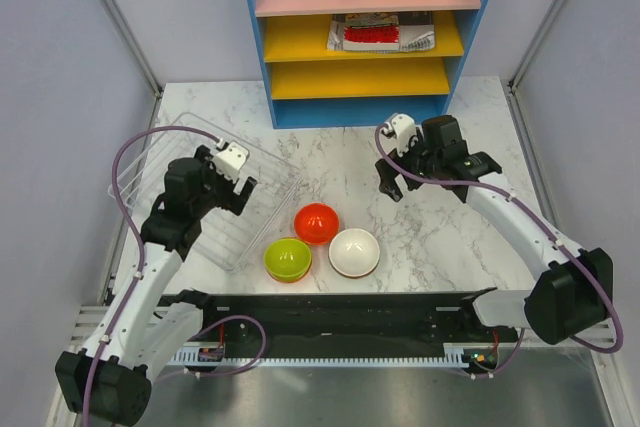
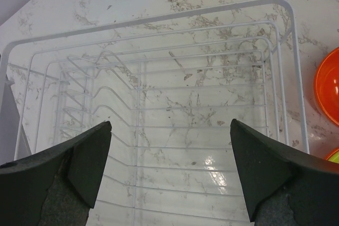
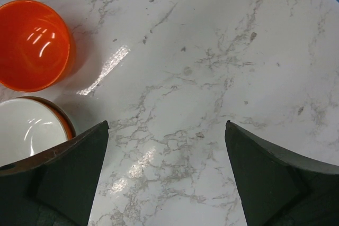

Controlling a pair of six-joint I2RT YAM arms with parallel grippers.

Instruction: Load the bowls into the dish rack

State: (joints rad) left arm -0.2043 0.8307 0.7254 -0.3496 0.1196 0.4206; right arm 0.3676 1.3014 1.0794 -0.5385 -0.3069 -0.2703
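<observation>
I should first use my right gripper to turn the dish rack straight by its corner (image 1: 297,173) near the shelf, because the rack lies at a slant with its near corner (image 1: 232,267) next to the green bowl.
The white wire dish rack (image 1: 170,162) with its clear tray lies at the left of the marble table and holds no bowls; it fills the left wrist view (image 2: 159,93). Bowls sit near the front middle: a red-orange one (image 1: 316,222), a lime green one stacked on an orange one (image 1: 287,258), and a white one (image 1: 354,251). My left gripper (image 1: 236,187) is open and empty above the rack's right part. My right gripper (image 1: 390,185) is open and empty over bare table, right of the red-orange bowl (image 3: 33,43) and white bowl (image 3: 26,130).
A blue shelf unit (image 1: 365,32) with pink and yellow shelves, holding books and a brown box, stands at the back. Grey walls close in the left and right sides. A black rail (image 1: 340,312) runs along the near edge.
</observation>
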